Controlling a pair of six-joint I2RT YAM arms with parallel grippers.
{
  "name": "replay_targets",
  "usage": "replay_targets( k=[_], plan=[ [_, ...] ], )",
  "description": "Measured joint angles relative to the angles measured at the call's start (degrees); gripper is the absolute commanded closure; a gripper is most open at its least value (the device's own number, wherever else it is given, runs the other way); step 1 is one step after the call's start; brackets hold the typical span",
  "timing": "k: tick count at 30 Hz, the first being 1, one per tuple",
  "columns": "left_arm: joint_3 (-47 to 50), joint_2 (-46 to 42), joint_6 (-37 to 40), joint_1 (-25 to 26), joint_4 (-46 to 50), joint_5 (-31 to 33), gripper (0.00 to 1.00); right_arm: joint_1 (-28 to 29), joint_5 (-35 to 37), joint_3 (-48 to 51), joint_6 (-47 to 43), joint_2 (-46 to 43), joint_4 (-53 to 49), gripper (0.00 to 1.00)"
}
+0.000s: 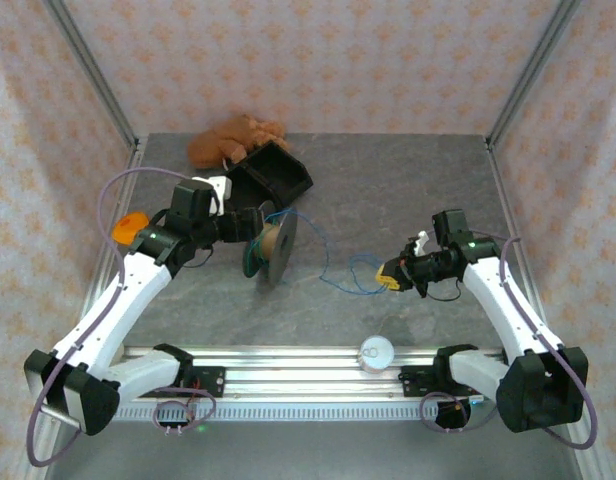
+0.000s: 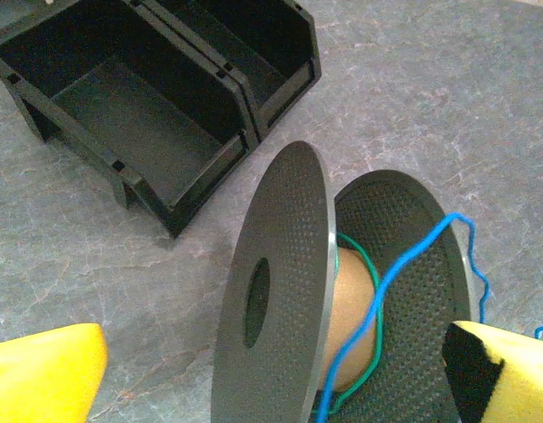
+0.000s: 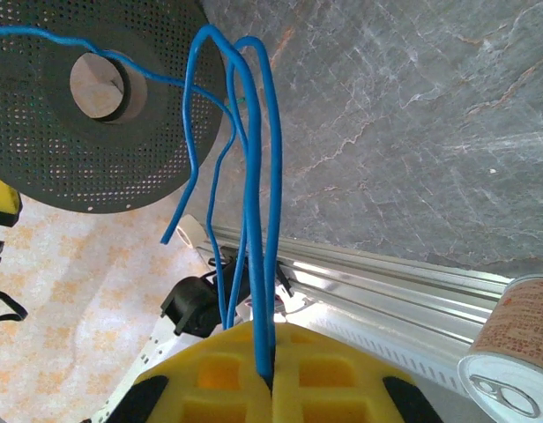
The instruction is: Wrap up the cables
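My left gripper should keep moving forward until it pinches both the spool's nearer disc (image 2: 328, 256), which stands edge-on between my open fingers, and the blue cable (image 2: 340, 357) that runs along it.
A grey perforated spool (image 1: 278, 250) stands on edge on the table. Its tan core carries a turn of the green cable (image 2: 375, 291). My left gripper (image 2: 276, 357) is open, its yellow fingers (image 2: 42, 374) set wide on either side of the spool (image 2: 280, 291). The blue cable (image 2: 404, 264) crosses the core and runs out over the table (image 1: 350, 272) to my right gripper (image 1: 390, 275). That gripper (image 3: 271, 383) is shut on looped strands of the blue cable (image 3: 264, 176), with the spool (image 3: 95, 106) ahead of it.
Black open bins (image 1: 273, 175) sit just behind the spool, with a brown plush lump (image 1: 233, 140) beyond them. An orange object (image 1: 131, 226) lies at the left edge. A small can (image 1: 376, 352) stands on the aluminium rail (image 1: 288, 368) at the near edge.
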State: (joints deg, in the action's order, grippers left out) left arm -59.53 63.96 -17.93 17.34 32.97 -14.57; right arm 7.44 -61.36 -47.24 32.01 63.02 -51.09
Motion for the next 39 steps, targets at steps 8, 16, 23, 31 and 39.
replay_targets(
  k=[8, 16, 23, 31, 39],
  plan=[
    [-2.38, 6.73, 1.97, 0.83, 3.65, 0.2, 0.01, 0.0, 0.09, -0.35, 0.2, 1.79, 0.46, 1.0],
    [-8.55, 12.57, 5.77, 2.56, 8.09, 0.48, 0.12, 0.0, 0.07, -1.62, 0.7, 3.21, 1.49, 1.0],
    [-12.2, 16.85, 7.96, 3.3, 10.82, 1.53, 0.25, 0.0, 0.07, -1.99, 0.7, 4.31, 1.73, 1.0],
    [-14.95, 19.78, 9.46, 3.3, 11.82, 1.92, 0.4, 0.0, 0.07, -2.67, 0.7, 5.57, 2.54, 1.0],
    [-16.72, 22.62, 10.36, 3.3, 12.72, 1.97, 0.53, 0.0, 0.07, -3.39, 0.7, 7.06, 2.71, 1.0]
  ],
)
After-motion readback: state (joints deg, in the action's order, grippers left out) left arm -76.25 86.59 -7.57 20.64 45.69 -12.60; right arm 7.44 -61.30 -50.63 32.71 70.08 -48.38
